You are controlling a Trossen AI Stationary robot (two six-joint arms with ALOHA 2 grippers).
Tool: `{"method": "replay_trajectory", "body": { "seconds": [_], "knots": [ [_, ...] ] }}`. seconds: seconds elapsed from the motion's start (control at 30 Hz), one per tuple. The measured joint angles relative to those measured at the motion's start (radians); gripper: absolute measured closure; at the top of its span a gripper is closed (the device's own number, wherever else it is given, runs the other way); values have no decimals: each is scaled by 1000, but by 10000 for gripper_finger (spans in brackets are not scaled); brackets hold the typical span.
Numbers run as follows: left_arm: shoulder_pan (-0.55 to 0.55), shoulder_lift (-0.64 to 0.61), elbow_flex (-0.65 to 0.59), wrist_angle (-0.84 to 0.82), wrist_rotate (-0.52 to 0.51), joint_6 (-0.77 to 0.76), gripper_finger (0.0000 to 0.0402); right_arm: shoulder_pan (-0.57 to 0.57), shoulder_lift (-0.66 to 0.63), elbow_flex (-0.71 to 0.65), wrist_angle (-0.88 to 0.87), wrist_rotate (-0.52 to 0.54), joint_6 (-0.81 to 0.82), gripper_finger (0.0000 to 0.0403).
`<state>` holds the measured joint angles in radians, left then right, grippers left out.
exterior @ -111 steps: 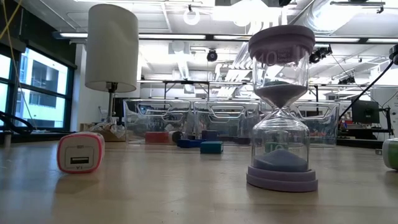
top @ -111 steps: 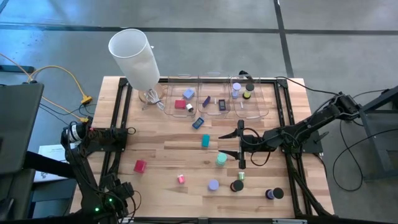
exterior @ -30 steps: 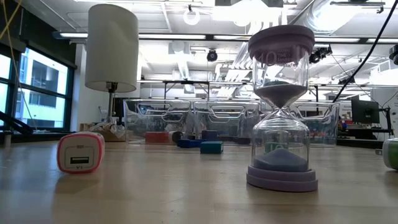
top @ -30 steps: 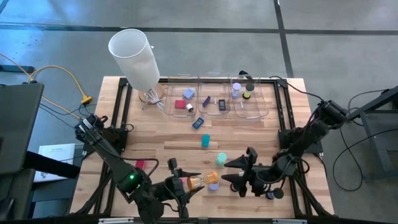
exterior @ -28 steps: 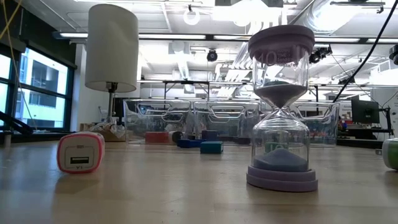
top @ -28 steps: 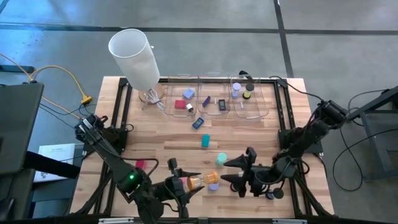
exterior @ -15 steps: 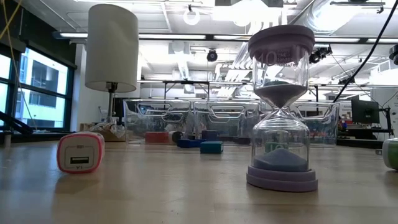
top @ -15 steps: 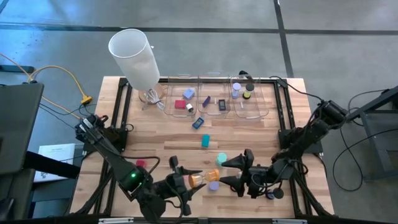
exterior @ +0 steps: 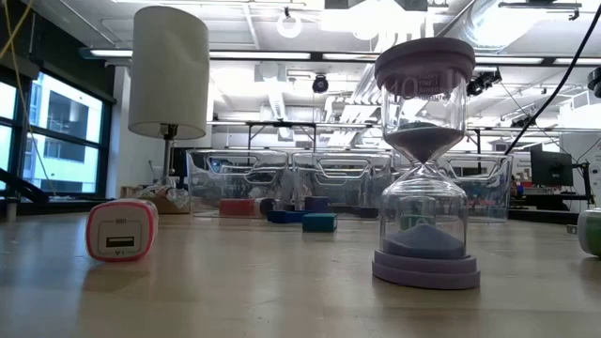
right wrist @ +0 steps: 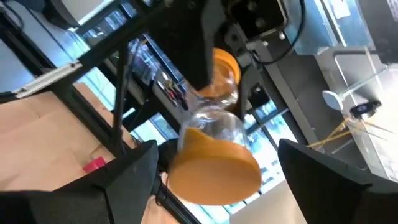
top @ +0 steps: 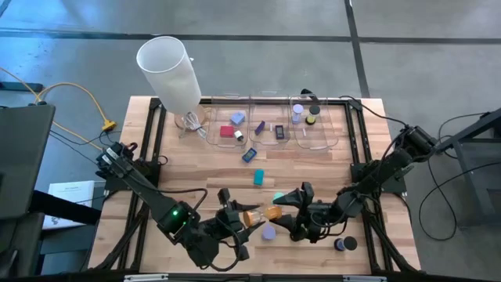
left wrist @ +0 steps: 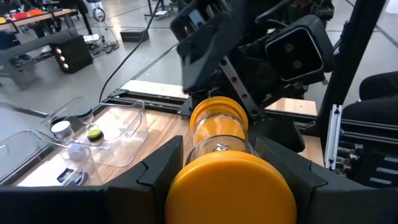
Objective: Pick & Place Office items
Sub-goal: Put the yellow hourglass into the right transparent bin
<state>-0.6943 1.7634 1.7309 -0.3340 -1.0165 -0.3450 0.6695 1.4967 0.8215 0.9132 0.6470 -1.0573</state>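
The bin of hourglasses [top: 313, 125] is far across from the robot's left gripper, so the right gripper should grab the orange hourglass by its free cap and bring it to that bin.
An orange hourglass [top: 258, 215] hangs above the table's near middle, with my left gripper [top: 239, 219] shut on it. My right gripper [top: 282, 213] faces it from the table's right and is open. In the right wrist view its two fingers stand on either side of the hourglass's free orange cap [right wrist: 214, 168], apart from it. A lavender hourglass [exterior: 424, 160] stands upright on its base on the table. A pink block [exterior: 122, 230] rests on the wood near it. Neither gripper shows in the low view. My left gripper pinches the orange hourglass between its two fingers [left wrist: 163, 163] at the end with the near cap [left wrist: 230, 186]. The fingers come level from the table's left and lie along the hourglass. It sticks out toward the right, roughly level, lifted clear of the table.
Three clear bins [top: 271, 125] holding small pieces stand along the far edge, beside a tall white cylinder [top: 168, 70]. A teal block [top: 258, 178], a blue rectangle [top: 249, 155] and a dark disc [top: 340, 244] lie on the wood.
My left gripper has carried the orange hourglass toward the table's right, keeping it clear of the table. My right gripper has moved toward the table's left, so that its fingers now flank the hourglass's free end.
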Motion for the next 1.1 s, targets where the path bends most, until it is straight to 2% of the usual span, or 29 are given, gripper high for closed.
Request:
{"method": "replay_trajectory", "body": {
  "seconds": [0.3, 0.47, 0.87, 1.0, 1.1],
  "knots": [
    [6, 0, 0, 3, 0, -8, 224, -38, 0, 0, 3, -44, -76, 90],
    [5, 0, 0, 5, 0, -15, 224, -45, 0, 0, 3, -82, -96, 123],
    [5, 0, 0, 9, -2, -23, 224, -44, 0, 0, 1, -101, -152, 210],
    [5, 0, 0, 8, 0, -23, 223, -44, 0, 0, 0, -101, -149, 216],
    [7, 0, 0, 8, 40, -23, 211, -44, 0, 0, -1, -103, -133, 207]
  ]
}}
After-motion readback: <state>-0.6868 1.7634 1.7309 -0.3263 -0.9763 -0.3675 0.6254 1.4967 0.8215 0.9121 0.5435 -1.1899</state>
